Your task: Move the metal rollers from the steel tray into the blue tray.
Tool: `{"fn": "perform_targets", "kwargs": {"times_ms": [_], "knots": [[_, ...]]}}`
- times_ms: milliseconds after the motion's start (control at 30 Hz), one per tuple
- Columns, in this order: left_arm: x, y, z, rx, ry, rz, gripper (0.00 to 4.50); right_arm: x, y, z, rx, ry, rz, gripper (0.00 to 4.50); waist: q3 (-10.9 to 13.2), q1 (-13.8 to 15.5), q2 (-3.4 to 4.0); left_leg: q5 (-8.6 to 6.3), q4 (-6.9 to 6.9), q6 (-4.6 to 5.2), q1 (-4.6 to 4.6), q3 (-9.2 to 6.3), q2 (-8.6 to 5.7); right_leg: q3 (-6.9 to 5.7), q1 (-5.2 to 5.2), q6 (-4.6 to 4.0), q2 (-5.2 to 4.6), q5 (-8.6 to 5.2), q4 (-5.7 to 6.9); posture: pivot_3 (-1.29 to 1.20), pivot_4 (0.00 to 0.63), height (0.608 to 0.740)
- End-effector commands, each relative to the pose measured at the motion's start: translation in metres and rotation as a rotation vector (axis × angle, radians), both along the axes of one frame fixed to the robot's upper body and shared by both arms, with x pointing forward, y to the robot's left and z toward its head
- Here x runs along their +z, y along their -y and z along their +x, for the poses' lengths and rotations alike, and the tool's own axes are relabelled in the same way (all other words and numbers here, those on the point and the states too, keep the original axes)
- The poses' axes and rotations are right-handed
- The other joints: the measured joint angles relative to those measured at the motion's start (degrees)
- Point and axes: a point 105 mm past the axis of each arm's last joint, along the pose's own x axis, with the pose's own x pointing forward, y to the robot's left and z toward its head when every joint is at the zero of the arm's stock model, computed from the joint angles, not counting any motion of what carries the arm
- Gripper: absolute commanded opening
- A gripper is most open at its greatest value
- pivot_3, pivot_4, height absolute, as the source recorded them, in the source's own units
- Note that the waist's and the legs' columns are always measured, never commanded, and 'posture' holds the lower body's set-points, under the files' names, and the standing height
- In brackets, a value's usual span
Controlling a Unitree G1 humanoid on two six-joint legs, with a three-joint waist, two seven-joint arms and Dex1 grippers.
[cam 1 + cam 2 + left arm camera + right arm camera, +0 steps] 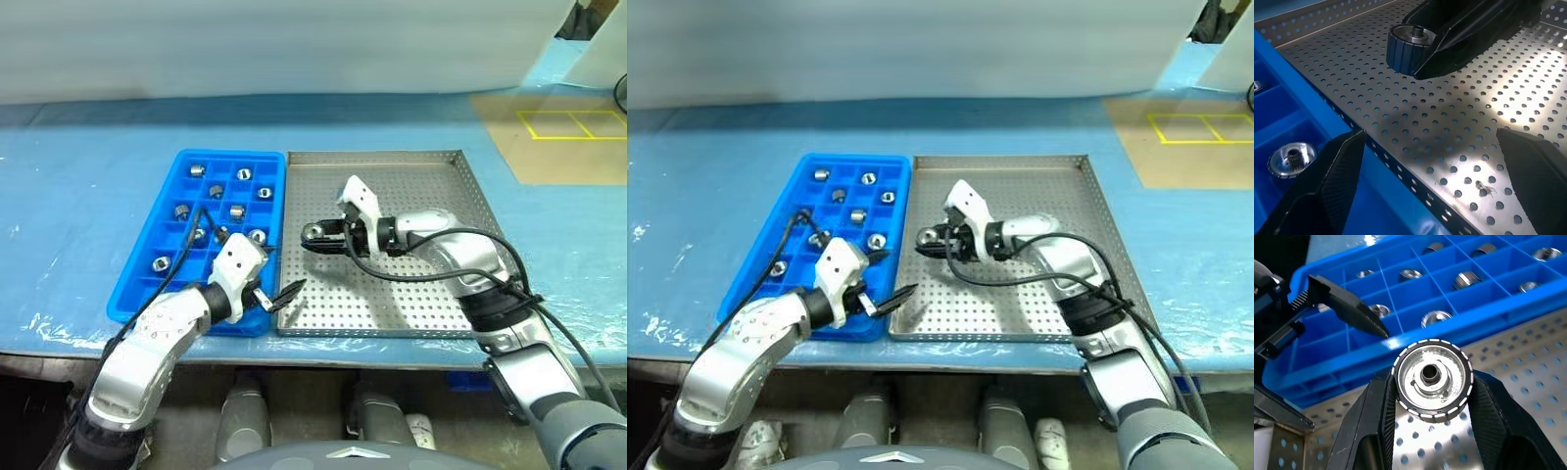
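Observation:
The metal roller (pixel 313 231) is upright in my right gripper and the blue tray's near cell (pixel 1322 350) is empty, so I should keep carrying it until it is above that cell, then let go.
My right gripper (pixel 310 235) is shut on one metal roller (pixel 1432 379), a short silver cylinder with a dark ribbed rim and a centre hole. It holds the roller just above the steel tray's (pixel 431 186) left part, close to the blue tray (pixel 225 155). Several rollers (pixel 244 174) lie in separate cells of the blue tray. My left gripper (pixel 279 279) stands open and holds nothing, over the near corner where the two trays meet. In the left wrist view the held roller (pixel 1408 46) hangs beyond my own spread fingers (pixel 1327 191).
Both trays sit side by side on a table with a blue cover (pixel 78 196). A brown board with yellow lines (pixel 568 137) lies at the far right. A white sheet (pixel 294 49) closes off the back. The table's front edge runs just behind my arms.

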Motion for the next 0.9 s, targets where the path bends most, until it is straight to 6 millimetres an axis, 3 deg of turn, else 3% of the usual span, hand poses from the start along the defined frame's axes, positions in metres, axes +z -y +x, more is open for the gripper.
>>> {"fn": "perform_targets", "kwargs": {"times_ms": [33, 133, 333, 900], "knots": [[0.014, -0.004, -0.011, 0.049, 0.051, -0.006, 4.5, 0.014, -0.026, -0.007, 0.134, 0.053, 0.039, 1.71, 0.0, 0.7, 0.0, 0.01, 0.0, -0.01, -0.05, -0.04, 0.0, -0.05, -0.03, 0.0, 0.0, 0.0, 0.0, 0.29, 0.15, 0.74], [0.015, -0.014, -0.018, 0.105, 0.053, 0.013, 4.5, 0.016, -0.044, -0.018, 0.224, 0.047, 0.065, 1.71, 0.0, 1.7, -0.01, 0.03, 0.0, -0.04, -0.2, -0.16, 0.02, -0.16, -0.11, -0.03, 0.0, -0.02, 0.0, 0.33, 0.15, 0.74], [0.011, -0.021, -0.034, 0.171, 0.035, 0.014, 4.5, 0.007, -0.06, -0.031, 0.331, 0.058, 0.046, 1.71, 0.0, 4.1, -0.01, 0.02, 0.01, -0.05, -0.28, -0.25, 0.0, -0.2, -0.14, -0.02, -0.02, -0.02, -0.02, 0.39, 0.15, 0.74], [0.013, -0.02, -0.056, 0.182, -0.002, 0.016, 4.5, -0.027, -0.061, -0.037, 0.356, 0.101, -0.106, 1.71, 0.0, 5.8, -0.02, 0.06, -0.02, -0.14, -0.28, -0.31, 0.01, -0.19, -0.16, 0.01, 0.0, -0.03, 0.0, 0.4, 0.15, 0.74]]}}
